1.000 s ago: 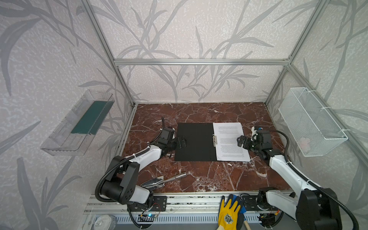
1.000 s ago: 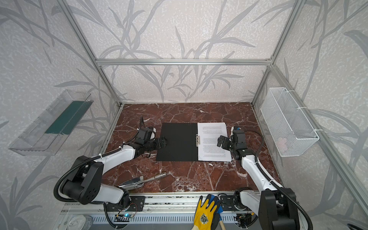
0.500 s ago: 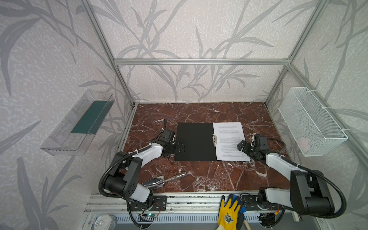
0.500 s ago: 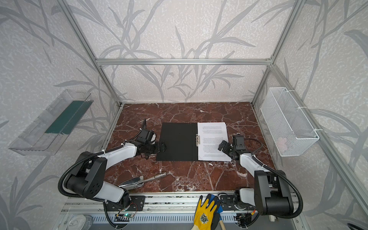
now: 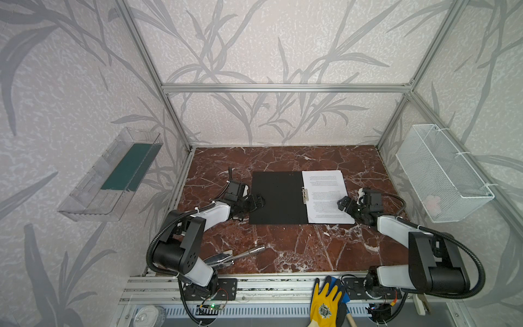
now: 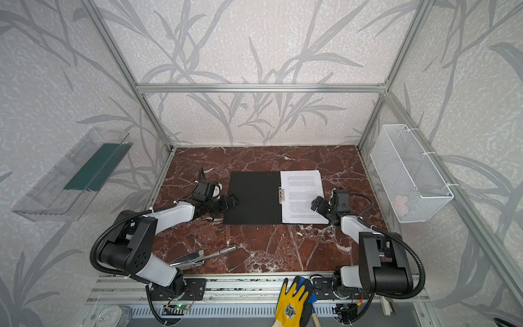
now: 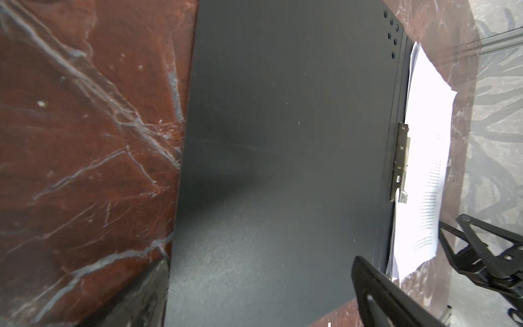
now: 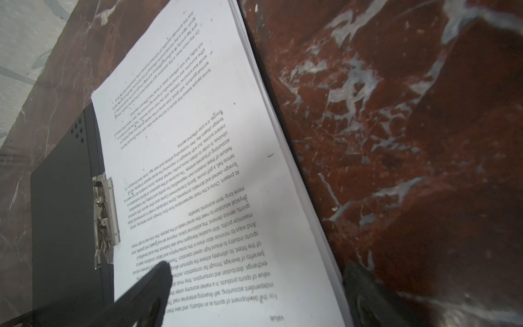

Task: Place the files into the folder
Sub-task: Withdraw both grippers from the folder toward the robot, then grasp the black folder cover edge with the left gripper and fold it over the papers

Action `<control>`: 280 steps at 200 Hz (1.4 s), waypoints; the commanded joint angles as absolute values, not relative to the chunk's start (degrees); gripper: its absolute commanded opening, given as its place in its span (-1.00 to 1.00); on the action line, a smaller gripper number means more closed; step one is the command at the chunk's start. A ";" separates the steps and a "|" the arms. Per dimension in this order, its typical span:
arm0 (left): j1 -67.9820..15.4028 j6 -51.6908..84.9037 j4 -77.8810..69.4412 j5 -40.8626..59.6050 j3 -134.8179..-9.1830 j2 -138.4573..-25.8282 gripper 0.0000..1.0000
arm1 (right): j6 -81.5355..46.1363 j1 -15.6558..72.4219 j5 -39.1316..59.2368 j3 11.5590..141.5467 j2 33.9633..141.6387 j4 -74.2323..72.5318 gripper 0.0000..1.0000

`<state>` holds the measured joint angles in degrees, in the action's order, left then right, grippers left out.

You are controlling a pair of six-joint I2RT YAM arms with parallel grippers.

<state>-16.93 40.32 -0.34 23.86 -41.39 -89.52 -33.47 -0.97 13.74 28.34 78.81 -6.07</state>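
Next, I pull back my right gripper, which reaches over the files' edge (image 5: 345,190) where the cover must land, while my left gripper folds the black cover (image 5: 275,197) over.
The folder (image 5: 277,198) (image 6: 252,198) lies open and flat on the marble table, black inside up. A metal clip (image 5: 305,195) (image 8: 104,218) sits at its spine. The files (image 5: 325,195) (image 6: 302,195) are a stack of printed white sheets on the folder's right half. My left gripper (image 5: 259,199) (image 6: 233,199) is open, low at the folder's left edge, over the black cover (image 7: 283,141). My right gripper (image 5: 343,203) (image 8: 260,288) is open at the stack's right edge. One of its fingers is over the top sheet (image 8: 198,141) and the other is beside the stack, over the marble.
A clear wall tray (image 5: 93,184) on the left holds a dark green slab (image 5: 127,167). A white wire basket (image 5: 441,172) hangs on the right wall. Metal pliers (image 5: 235,256) lie on the table's front left. A yellow glove (image 5: 325,303) rests on the front rail.
Both arms have sunk lower toward the table. The right gripper has come down onto the right edge of the files. The left gripper stays at the folder's left edge.
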 commanded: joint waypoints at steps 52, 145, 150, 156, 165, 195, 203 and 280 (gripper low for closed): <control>-22.56 44.11 2.51 35.43 -45.03 -73.82 0.98 | -35.13 2.02 25.11 28.12 79.30 -4.78 0.88; -46.50 44.33 4.57 18.96 -59.06 -78.78 0.98 | -39.59 6.20 24.70 29.62 75.45 -9.61 0.92; -47.75 44.53 3.49 18.53 -59.76 -80.71 0.98 | -40.25 5.35 24.24 28.90 73.44 -9.33 0.93; -49.02 44.72 2.57 18.84 -61.05 -83.27 0.98 | -40.94 4.20 23.28 28.09 70.76 -8.59 0.98; -50.91 45.15 1.47 19.03 -63.05 -87.09 0.98 | -41.60 2.76 20.00 27.02 66.21 -6.38 0.98; -56.23 45.59 -2.00 21.19 -72.30 -98.95 0.97 | -39.08 0.11 8.52 28.39 52.92 9.44 0.98; -57.26 45.54 -2.11 22.60 -75.07 -101.21 0.97 | -38.87 -0.53 8.34 28.30 50.79 10.95 0.98; -46.64 40.43 -0.66 14.74 -51.46 -74.25 0.98 | -34.64 -3.34 21.00 26.22 45.23 6.06 0.98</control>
<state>-53.39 41.89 -0.49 20.29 -61.89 -87.02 -37.08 -3.33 16.01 27.07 45.52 8.51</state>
